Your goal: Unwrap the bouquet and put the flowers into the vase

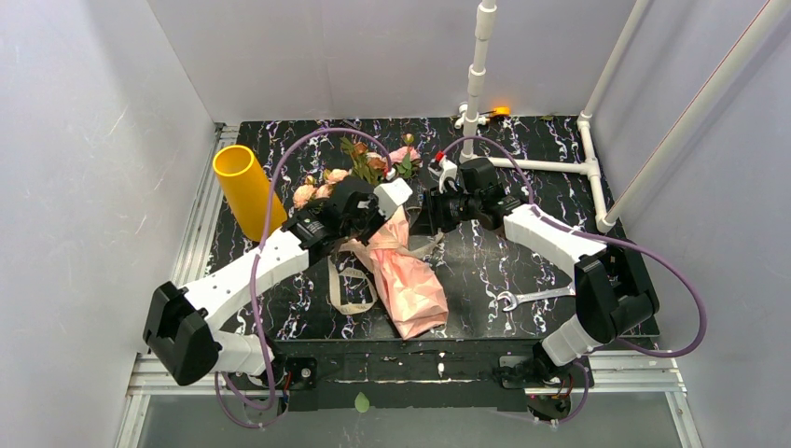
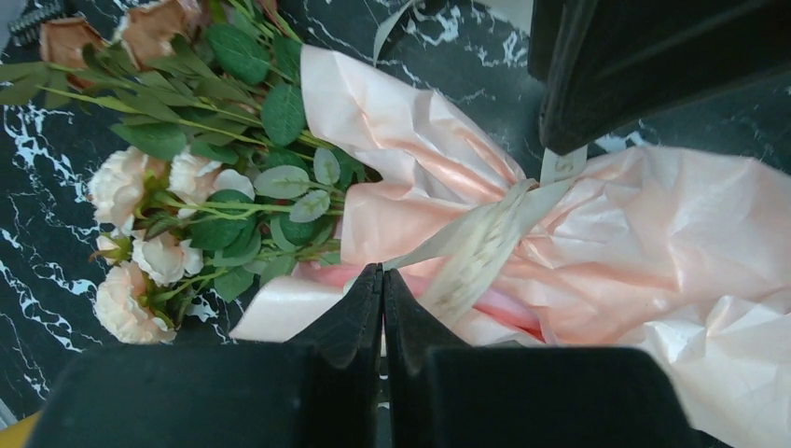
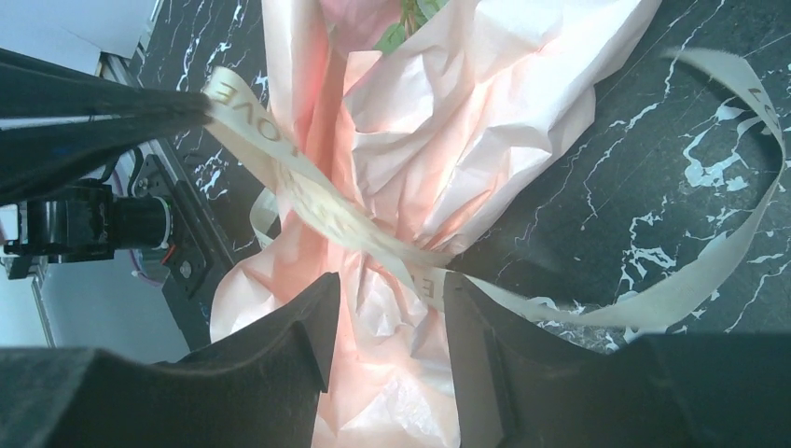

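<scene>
Next, my right gripper lifts the ribbon's middle (image 3: 326, 210) for a new hold, because my left gripper has only the ribbon's end and the ribbon crosses the wrapped neck (image 3: 420, 266).
The bouquet (image 1: 410, 280) lies on the black marbled table with its pink paper (image 2: 672, 243) toward the near edge. Its flowers (image 1: 322, 187) point to the back, and pale roses with green leaves (image 2: 149, 196) fan out of the wrap. My left gripper (image 2: 382, 273) is shut on the beige ribbon (image 2: 476, 243), pinching its end at the fingertips (image 3: 140, 117). My right gripper (image 3: 387, 299) is open above the wrap, with nothing between its fingers. The ribbon (image 3: 308, 187) runs taut across the wrap. The yellow vase (image 1: 244, 187) stands upright at the back left.
A loose ribbon loop (image 1: 350, 289) trails left of the wrap. A silver wrench (image 1: 532, 297) lies front right. White pipes (image 1: 478, 65) rise at the back and along the right side (image 1: 560, 166). Grey walls close in on three sides.
</scene>
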`<state>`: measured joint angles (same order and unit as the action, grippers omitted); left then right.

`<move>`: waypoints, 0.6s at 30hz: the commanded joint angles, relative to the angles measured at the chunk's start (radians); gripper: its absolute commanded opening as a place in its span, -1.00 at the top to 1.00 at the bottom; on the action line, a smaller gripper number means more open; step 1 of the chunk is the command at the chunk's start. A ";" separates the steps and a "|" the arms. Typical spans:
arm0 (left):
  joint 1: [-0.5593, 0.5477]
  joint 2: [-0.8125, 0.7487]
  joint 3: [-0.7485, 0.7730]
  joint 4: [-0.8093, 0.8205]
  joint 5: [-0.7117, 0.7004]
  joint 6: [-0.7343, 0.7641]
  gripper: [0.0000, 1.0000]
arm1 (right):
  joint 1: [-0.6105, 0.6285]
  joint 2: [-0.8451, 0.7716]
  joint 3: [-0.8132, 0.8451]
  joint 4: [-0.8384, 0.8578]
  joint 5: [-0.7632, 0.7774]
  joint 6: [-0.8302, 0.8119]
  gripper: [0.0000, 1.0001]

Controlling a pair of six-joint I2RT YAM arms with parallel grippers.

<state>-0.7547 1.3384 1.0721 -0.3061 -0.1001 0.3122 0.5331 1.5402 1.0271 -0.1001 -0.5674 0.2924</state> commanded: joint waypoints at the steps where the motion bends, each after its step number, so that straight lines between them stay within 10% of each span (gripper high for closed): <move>1: 0.033 -0.058 -0.007 0.046 0.057 -0.049 1.00 | 0.016 0.008 0.057 0.047 0.003 0.001 -0.09; 18: 0.115 -0.071 0.062 0.036 0.250 -0.172 1.00 | 0.106 0.094 0.117 0.084 0.043 -0.010 -0.16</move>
<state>-0.6540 1.3014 1.1015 -0.2764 0.1074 0.1757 0.6334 1.5936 1.0981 -0.0685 -0.5446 0.2893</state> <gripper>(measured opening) 0.008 0.582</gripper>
